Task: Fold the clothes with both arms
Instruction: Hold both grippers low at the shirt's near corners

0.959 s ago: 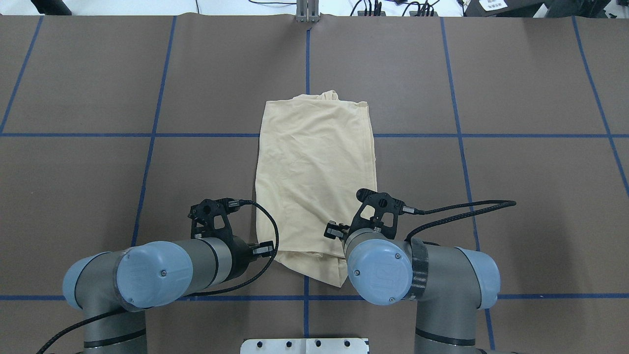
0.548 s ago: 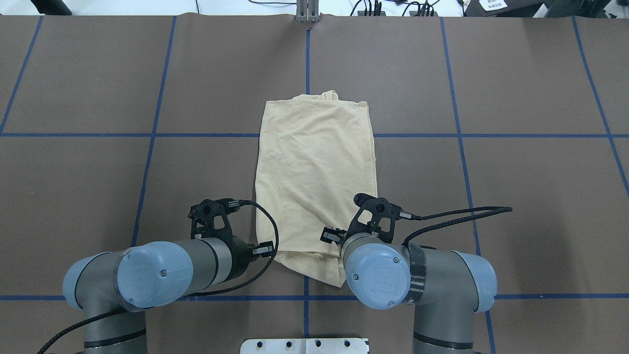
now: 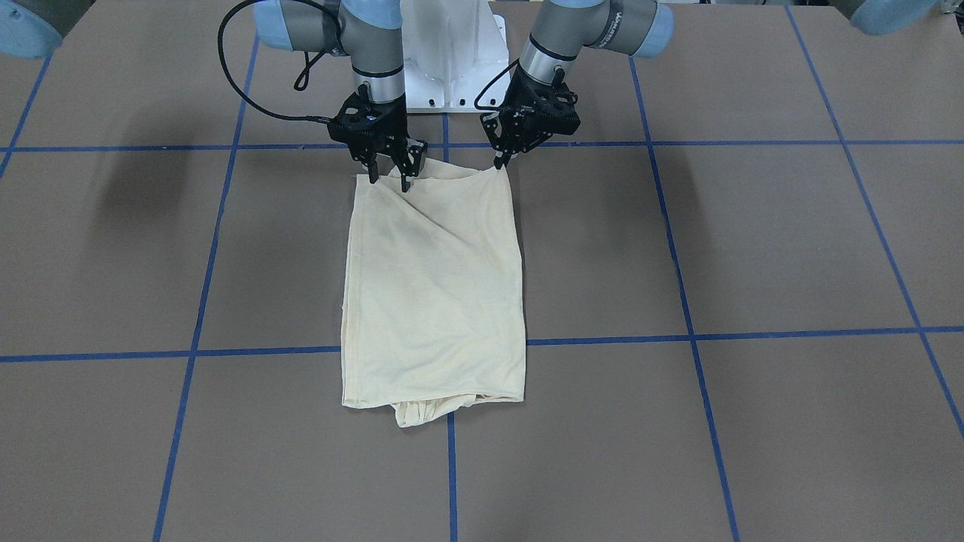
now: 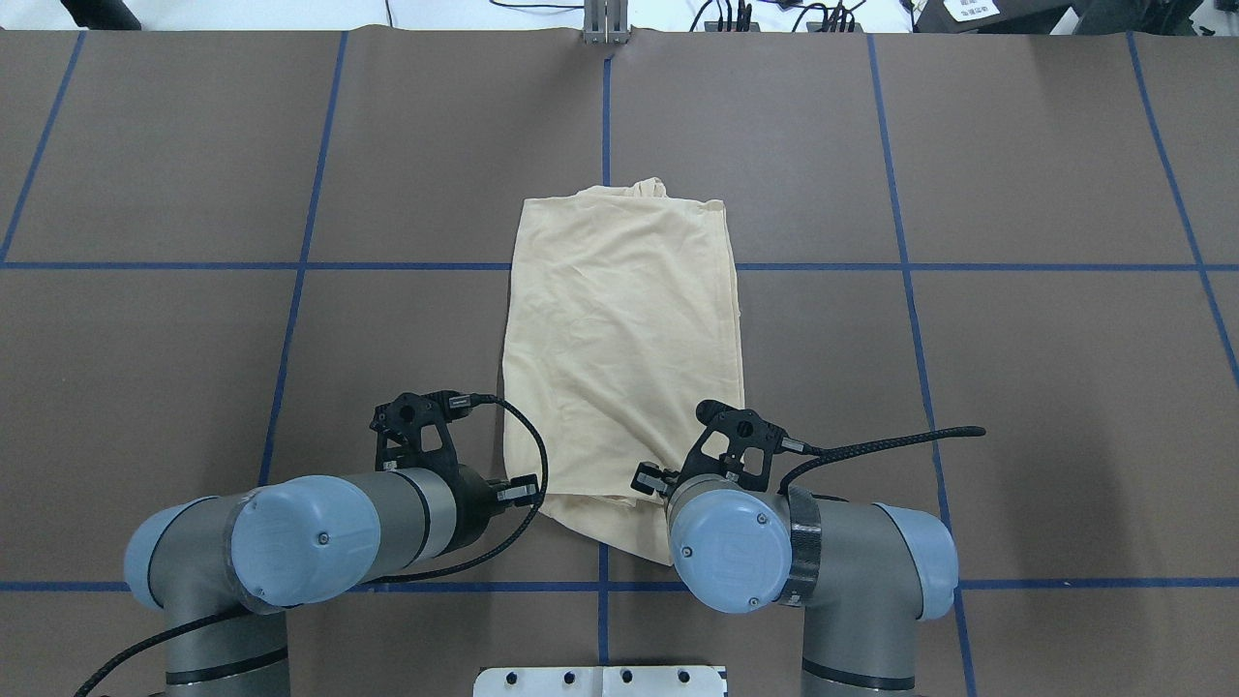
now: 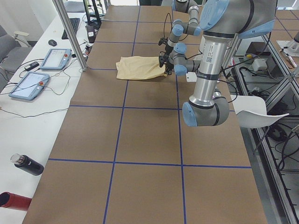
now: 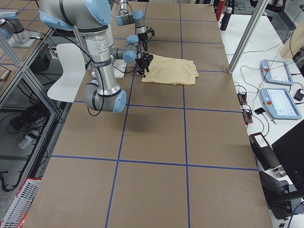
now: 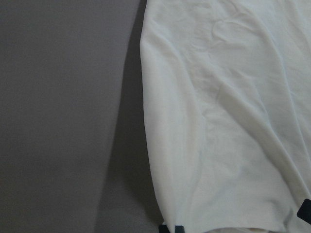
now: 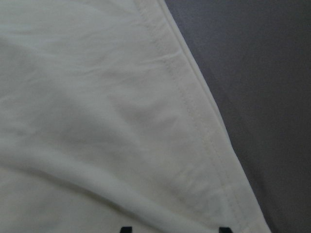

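Note:
My gripper will make the whole pale cream shirt slide toward me when it lifts and pulls the shirt's near edge, because the shirt's far end lies loose and free.
The clothes are one pale cream shirt, folded into a long rectangle and lying flat mid-table with the print hidden. Both grippers are at its end nearest the robot. My left gripper is shut on that end's corner. In its wrist view both fingertips sit at the shirt's side edge. My right gripper is open, its fingers straddling the other corner. Its fingertips stand apart over the fabric beside the stitched hem. In the overhead view both grippers show beyond the wrists.
The brown table cover carries blue tape grid lines. The white base pedestal stands behind the grippers. A white bench with tablets, bottles and a metal pole runs along the far side.
The right arm has drawn back toward the robot and slightly left in the overhead view, its cable following. The left arm and the shirt have not moved.

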Available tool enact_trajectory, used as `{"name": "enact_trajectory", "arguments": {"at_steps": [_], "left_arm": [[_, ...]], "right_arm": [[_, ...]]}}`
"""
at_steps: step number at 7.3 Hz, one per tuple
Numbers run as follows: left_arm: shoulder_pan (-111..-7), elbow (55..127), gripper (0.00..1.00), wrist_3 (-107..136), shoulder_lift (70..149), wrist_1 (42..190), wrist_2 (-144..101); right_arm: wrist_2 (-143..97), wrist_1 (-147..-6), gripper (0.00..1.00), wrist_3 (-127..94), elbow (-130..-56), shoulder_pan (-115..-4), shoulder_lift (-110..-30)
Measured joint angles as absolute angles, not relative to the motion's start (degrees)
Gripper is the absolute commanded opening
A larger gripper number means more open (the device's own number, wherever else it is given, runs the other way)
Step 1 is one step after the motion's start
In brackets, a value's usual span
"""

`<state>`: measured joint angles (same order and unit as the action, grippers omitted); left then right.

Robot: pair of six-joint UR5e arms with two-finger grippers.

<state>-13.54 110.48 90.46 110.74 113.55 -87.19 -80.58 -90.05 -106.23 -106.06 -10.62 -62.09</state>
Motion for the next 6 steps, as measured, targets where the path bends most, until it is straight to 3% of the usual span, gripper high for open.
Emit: {"name": "enact_trajectory", "arguments": {"at_steps": [6], "left_arm": [[-13.54,110.48,0.0,90.25,110.9,113.55,-87.27]], "right_arm": [[-79.63,-90.23,0.59,-108.14,-106.0,-8.83,-62.08]]}}
